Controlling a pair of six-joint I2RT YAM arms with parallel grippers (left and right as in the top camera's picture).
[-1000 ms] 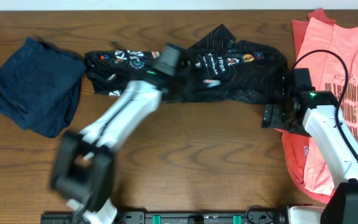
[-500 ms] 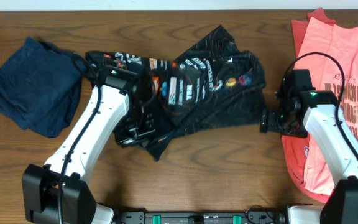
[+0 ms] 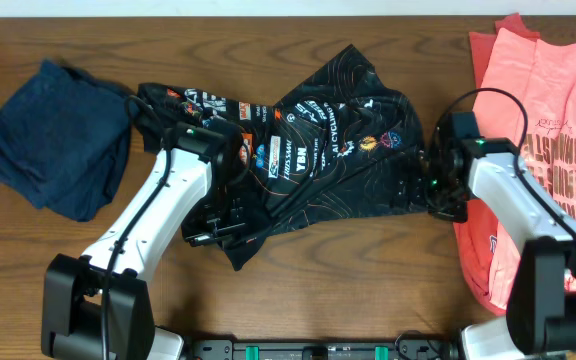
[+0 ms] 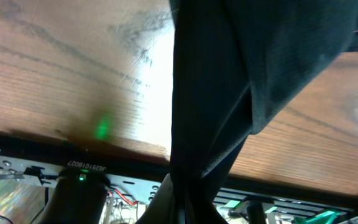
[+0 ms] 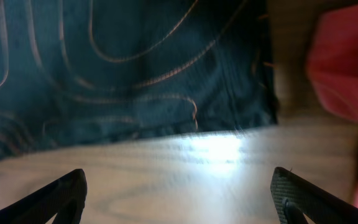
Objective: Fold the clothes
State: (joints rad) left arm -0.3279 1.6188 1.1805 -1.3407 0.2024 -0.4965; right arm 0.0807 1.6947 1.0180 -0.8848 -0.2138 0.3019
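The black jersey is bunched up at my left gripper [image 3: 256, 217], so next my right gripper grabs the jersey at the hem corner [image 3: 420, 206] by the pink T-shirts before both grippers spread it out.
The black jersey [image 3: 328, 160] with orange contour lines and logos lies spread across the table's middle. My left gripper [image 3: 218, 222] is shut on its lower left part, and the cloth hangs from the jaws in the left wrist view [image 4: 216, 93]. My right gripper [image 3: 430, 192] is open and empty at the jersey's right edge; the right wrist view shows the jersey's hem [image 5: 123, 81] just ahead of the fingers [image 5: 179, 199], over bare wood. Coral-pink T-shirts [image 3: 548, 110] lie at the right. A dark navy garment [image 3: 53, 135] lies at the far left.
The pink T-shirts also show at the right edge of the right wrist view [image 5: 347, 68]. The table's front edge with a black rail [image 3: 298, 350] runs along the bottom. Bare wood [image 3: 348, 280] lies in front of the jersey.
My left gripper has pulled the jersey's left part down and toward the front, spreading the cloth out. My right gripper has moved in toward the jersey's right edge.
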